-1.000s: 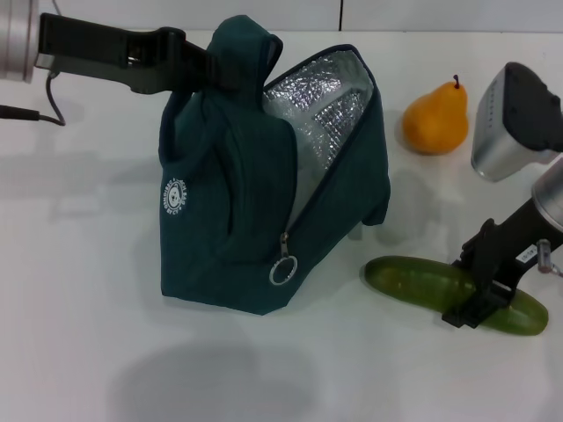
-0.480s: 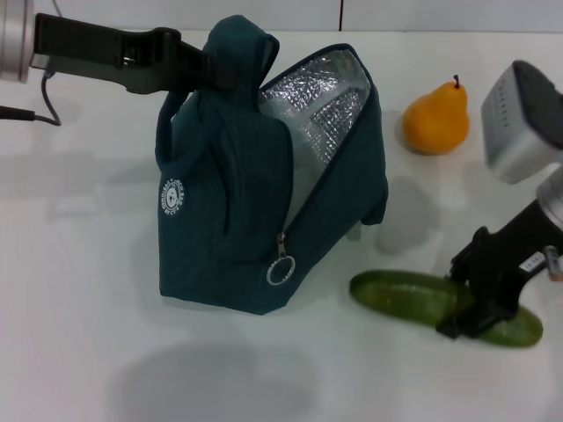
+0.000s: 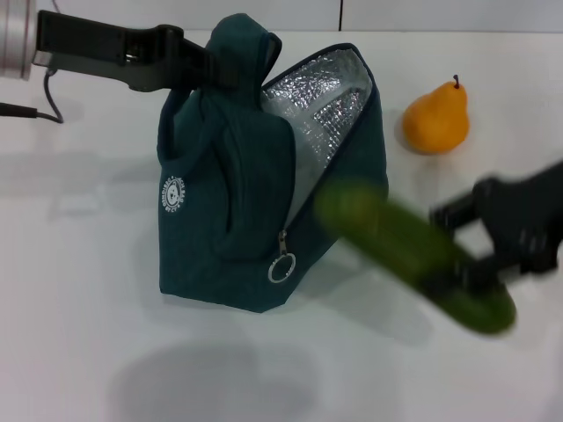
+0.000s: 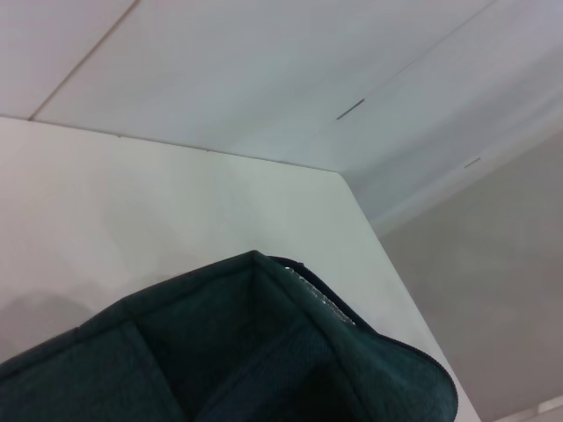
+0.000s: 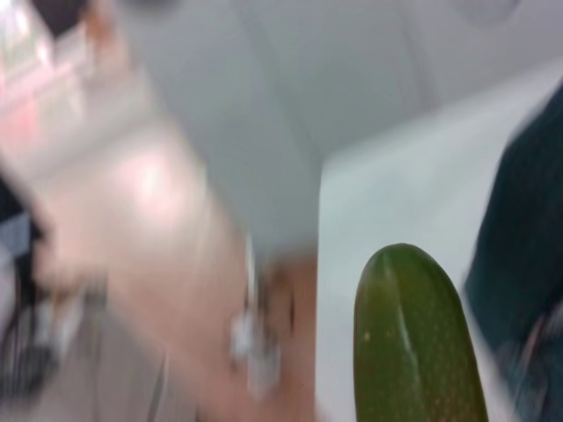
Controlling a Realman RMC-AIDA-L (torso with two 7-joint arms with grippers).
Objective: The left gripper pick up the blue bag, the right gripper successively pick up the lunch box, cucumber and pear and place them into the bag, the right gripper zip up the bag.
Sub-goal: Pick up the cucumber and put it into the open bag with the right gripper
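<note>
With the bag's opening (image 3: pixel 321 110) gaping open and the cucumber lifted clear (image 3: pixel 396 237), my right gripper should keep turning the cucumber upright until its end enters the bag's opening.
The blue bag (image 3: pixel 237 176) stands on the white table with its mouth open, showing silver lining. My left gripper (image 3: pixel 207 66) is shut on the bag's top handle. The bag's dark fabric (image 4: pixel 255 360) fills the lower part of the left wrist view. The cucumber (image 3: pixel 405 251) is lifted off the table, tilted, its near end close to the bag's open side. My right gripper (image 3: pixel 479 264) is shut on the cucumber toward its right end. The cucumber (image 5: pixel 418 343) shows large in the right wrist view. The orange-yellow pear (image 3: pixel 435 119) stands at the back right. The lunch box is not visible.
The white table (image 3: pixel 88 308) stretches to the left and front of the bag. A black cable (image 3: pixel 44 110) lies at the far left near the left arm. A wall borders the table's far edge.
My right gripper has lifted the cucumber off the table and swung it up and left toward the bag's opening. The left gripper and bag have stayed put.
</note>
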